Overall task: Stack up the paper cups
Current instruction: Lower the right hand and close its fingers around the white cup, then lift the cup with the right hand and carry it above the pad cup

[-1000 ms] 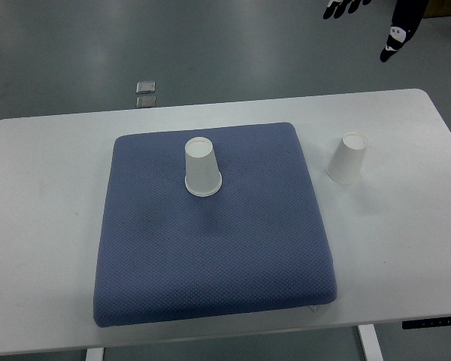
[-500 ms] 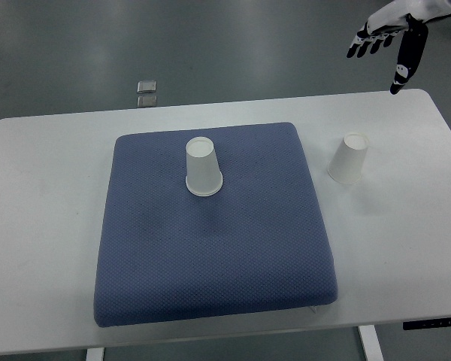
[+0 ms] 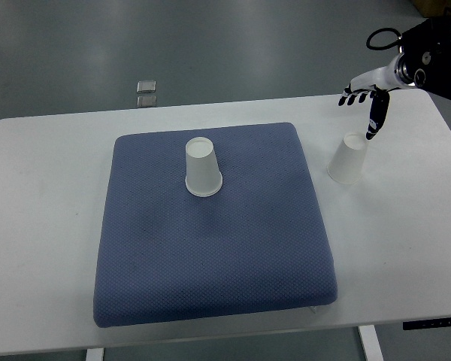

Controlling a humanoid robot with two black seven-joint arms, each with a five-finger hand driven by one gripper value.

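The paper cup from the white table (image 3: 349, 159) should slide down over the cushion's cup (image 3: 203, 168) almost to that cup's rim when the robot lowers it, because both cups get narrower toward the top.
One white paper cup (image 3: 203, 167) stands upside down on the blue cushion (image 3: 210, 248), near its back middle. A second upturned paper cup (image 3: 348, 158) stands on the white table (image 3: 45, 226) to the right of the cushion. My right hand (image 3: 366, 101) hangs open just above and behind that second cup, fingers spread and thumb pointing down toward its top. It holds nothing. Its dark forearm comes in from the upper right corner.
Two small square metal plates (image 3: 146, 93) lie on the grey floor behind the table. The cushion's right edge runs close to the second cup's side.
My right hand has come down and to the left from the top right corner, now hovering right over the cup beside the cushion. Both cups stay where they were.
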